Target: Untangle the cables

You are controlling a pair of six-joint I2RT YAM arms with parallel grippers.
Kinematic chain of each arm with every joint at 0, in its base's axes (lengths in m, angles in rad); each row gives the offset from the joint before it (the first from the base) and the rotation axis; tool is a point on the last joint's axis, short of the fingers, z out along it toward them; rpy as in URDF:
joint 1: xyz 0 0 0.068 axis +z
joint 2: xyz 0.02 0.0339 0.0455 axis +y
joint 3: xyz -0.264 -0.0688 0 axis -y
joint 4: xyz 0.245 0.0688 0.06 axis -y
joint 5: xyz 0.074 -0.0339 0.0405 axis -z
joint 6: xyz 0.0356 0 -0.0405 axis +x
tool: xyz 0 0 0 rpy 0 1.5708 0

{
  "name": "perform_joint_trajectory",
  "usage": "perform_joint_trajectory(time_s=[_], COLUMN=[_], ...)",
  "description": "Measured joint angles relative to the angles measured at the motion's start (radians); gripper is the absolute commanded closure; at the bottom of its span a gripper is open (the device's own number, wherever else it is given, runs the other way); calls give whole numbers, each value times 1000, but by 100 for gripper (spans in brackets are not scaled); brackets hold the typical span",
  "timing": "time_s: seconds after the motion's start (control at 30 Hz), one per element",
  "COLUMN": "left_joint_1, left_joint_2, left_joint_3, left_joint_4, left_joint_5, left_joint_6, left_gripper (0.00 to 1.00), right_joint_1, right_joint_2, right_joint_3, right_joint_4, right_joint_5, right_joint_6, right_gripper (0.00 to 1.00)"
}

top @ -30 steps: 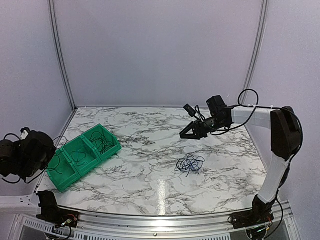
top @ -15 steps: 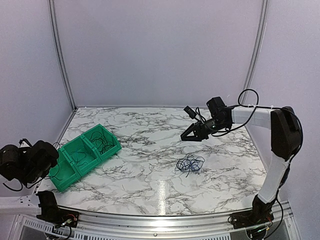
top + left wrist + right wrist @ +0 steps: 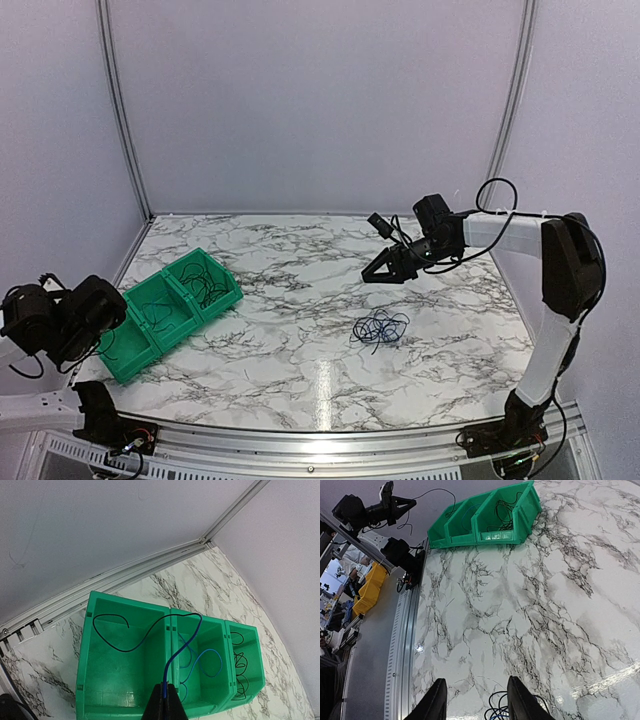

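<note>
I should keep moving my left gripper toward the empty compartment [image 3: 122, 672], since the cable's loose end [image 3: 128, 626] hangs over it, until the whole cable clears the divider, then release.
A loose tangle of thin black and blue cables [image 3: 378, 328] lies on the marble table, right of centre. Its edge shows as loops [image 3: 506, 709] between the fingers in the right wrist view. My right gripper [image 3: 385, 270] hovers open beyond the tangle and holds nothing [image 3: 477, 702]. My left gripper [image 3: 164, 700] is shut on one thin cable [image 3: 181, 651] above the green bin [image 3: 85, 680]. That cable is blue at the jaws and black farther on. It arcs across the divider into the left compartment. The left arm [image 3: 60, 320] is at the table's near left.
The green three-compartment bin [image 3: 135, 365] stands at the left of the table. Its middle compartment holds blue wires [image 3: 210, 660] and its far one black wires [image 3: 241, 665]. A metal rail [image 3: 402, 650] edges the table, and purple walls [image 3: 320, 100] enclose it.
The left arm has sunk lower at the near left with the cable still in its jaws. The right gripper and the tangle have barely moved.
</note>
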Motion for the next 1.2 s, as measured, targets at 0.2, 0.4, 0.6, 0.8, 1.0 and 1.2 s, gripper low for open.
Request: perform_joint_trajectory(time_s=[0.2,0.4,0.6,0.8,1.0,1.2], left_joint_1=[122,402,584,657,703,737], left_joint_2=[-50,23,146,190,320,338], left_joint_3=[-76,-153,-186,-203,-261,-288], left_joint_4=[103,327,488,635,808,944], left_joint_5=[79,291,436,466,468,443], left_joint_6=[109,354,516,636,731,806], left_gripper=[100,100,100,100,100,100], right_joint_1=[0,0,-5,-16,-17,-17], right_joint_2=[0,0,0,0,0,0], right_joint_3=[0,0,0,0,2,2], right_joint_4=[-2,-4,-5,-5,-18,-24], right_joint_5=[0,0,1,7,8,20], right_joint_6=[0,0,0,-4,-16,-19], right_gripper=[58,58,58,58,58,58])
